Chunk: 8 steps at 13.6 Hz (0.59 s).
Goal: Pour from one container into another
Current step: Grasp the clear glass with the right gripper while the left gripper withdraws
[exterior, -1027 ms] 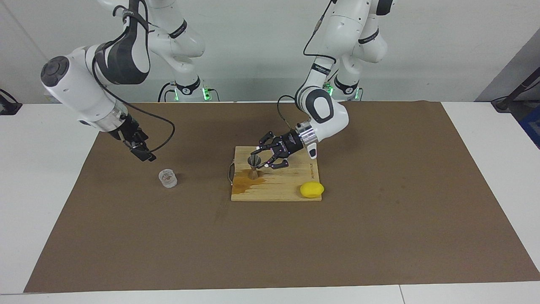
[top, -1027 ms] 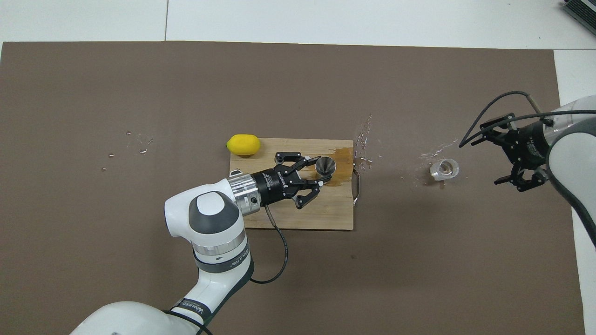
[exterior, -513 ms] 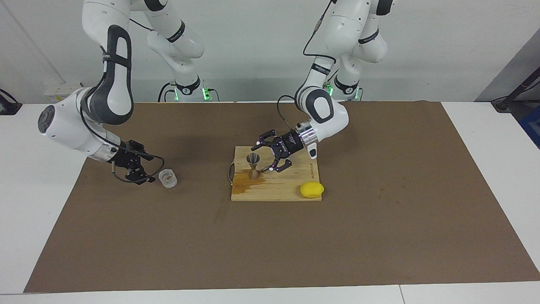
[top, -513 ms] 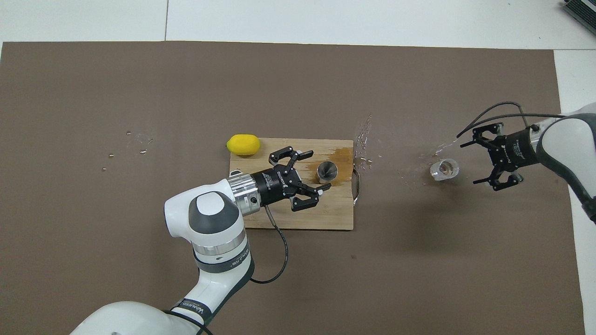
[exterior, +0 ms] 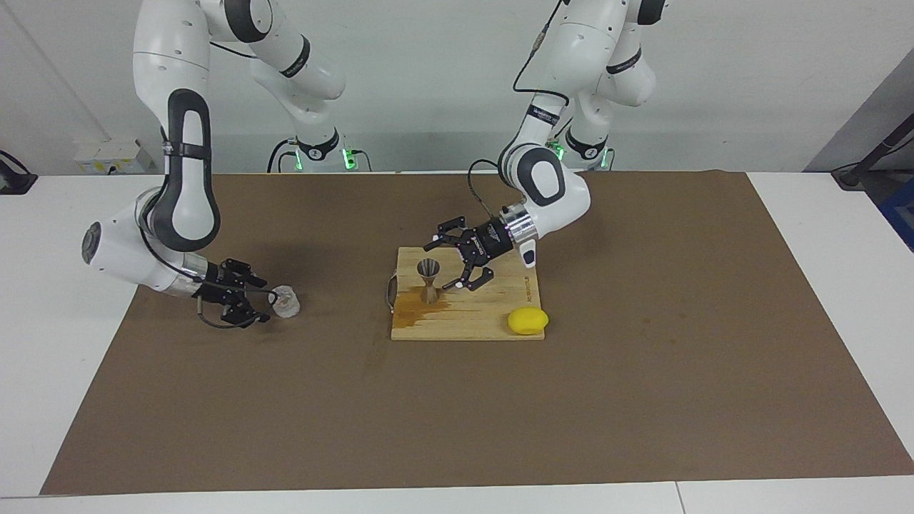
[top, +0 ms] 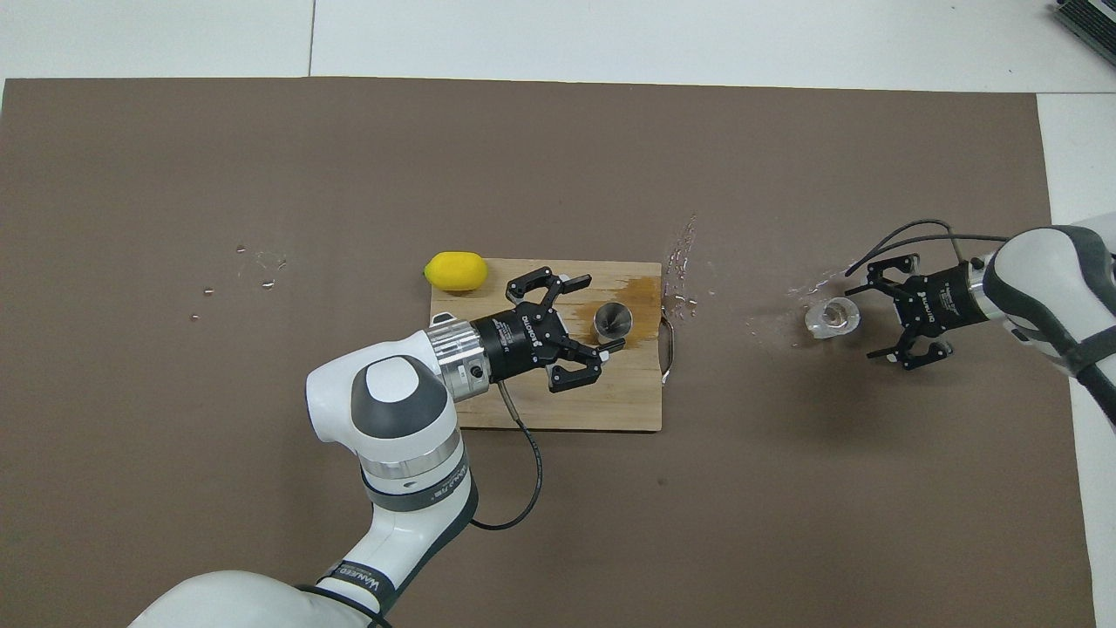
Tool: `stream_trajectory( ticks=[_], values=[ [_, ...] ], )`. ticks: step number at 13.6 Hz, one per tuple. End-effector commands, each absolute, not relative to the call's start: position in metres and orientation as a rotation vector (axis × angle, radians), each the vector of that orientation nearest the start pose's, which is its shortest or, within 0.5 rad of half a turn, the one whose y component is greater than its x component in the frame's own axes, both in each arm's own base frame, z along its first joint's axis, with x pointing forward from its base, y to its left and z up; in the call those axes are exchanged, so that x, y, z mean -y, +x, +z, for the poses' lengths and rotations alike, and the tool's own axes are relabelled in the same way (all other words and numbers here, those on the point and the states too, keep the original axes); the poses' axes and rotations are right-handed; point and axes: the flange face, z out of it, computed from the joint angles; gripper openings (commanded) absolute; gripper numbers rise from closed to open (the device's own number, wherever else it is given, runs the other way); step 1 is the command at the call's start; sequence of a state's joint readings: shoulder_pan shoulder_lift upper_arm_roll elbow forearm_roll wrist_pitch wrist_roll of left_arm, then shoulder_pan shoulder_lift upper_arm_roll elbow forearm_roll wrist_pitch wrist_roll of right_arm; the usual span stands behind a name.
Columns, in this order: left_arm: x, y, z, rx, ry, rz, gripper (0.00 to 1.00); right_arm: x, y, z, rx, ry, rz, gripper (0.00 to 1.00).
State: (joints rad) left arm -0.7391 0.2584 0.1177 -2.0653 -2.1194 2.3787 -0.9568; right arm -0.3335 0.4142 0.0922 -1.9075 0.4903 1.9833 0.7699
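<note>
My left gripper should move back out of the way first, because its open fingers crowd the steel jigger (top: 613, 321). My right gripper will then bring the clear glass cup (top: 833, 317) there to pour.
The clear glass cup (exterior: 285, 301) stands upright on the brown mat toward the right arm's end of the table; it also shows in the overhead view (top: 833, 317). My right gripper (exterior: 264, 300) (top: 865, 319) is open, low over the mat, with its fingertips level with the cup and just beside it, not closed on it. The steel jigger (exterior: 428, 280) (top: 613, 320) stands upright on the wooden board (exterior: 493, 314). My left gripper (exterior: 444, 265) (top: 588, 324) is open and empty, just beside the jigger and a little above the board.
A yellow lemon (exterior: 528, 320) (top: 455, 270) lies at the board's corner toward the left arm's end. A brown wet stain (exterior: 414, 308) spreads on the board around the jigger. Spilled drops (top: 680, 253) lie on the mat between board and cup.
My right gripper has come down from above the mat and moved in beside the cup. My left gripper has let go of the jigger and has opened fully.
</note>
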Motion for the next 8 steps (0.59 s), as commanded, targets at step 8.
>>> stream_trajectory(
  ticks=[8],
  values=[
    [0.249, 0.556, 0.46, -1.485, 1.521, -0.451, 1.0, 0.084, 0.575, 0.257, -1.602, -2.15, 0.634, 1.0]
  ],
)
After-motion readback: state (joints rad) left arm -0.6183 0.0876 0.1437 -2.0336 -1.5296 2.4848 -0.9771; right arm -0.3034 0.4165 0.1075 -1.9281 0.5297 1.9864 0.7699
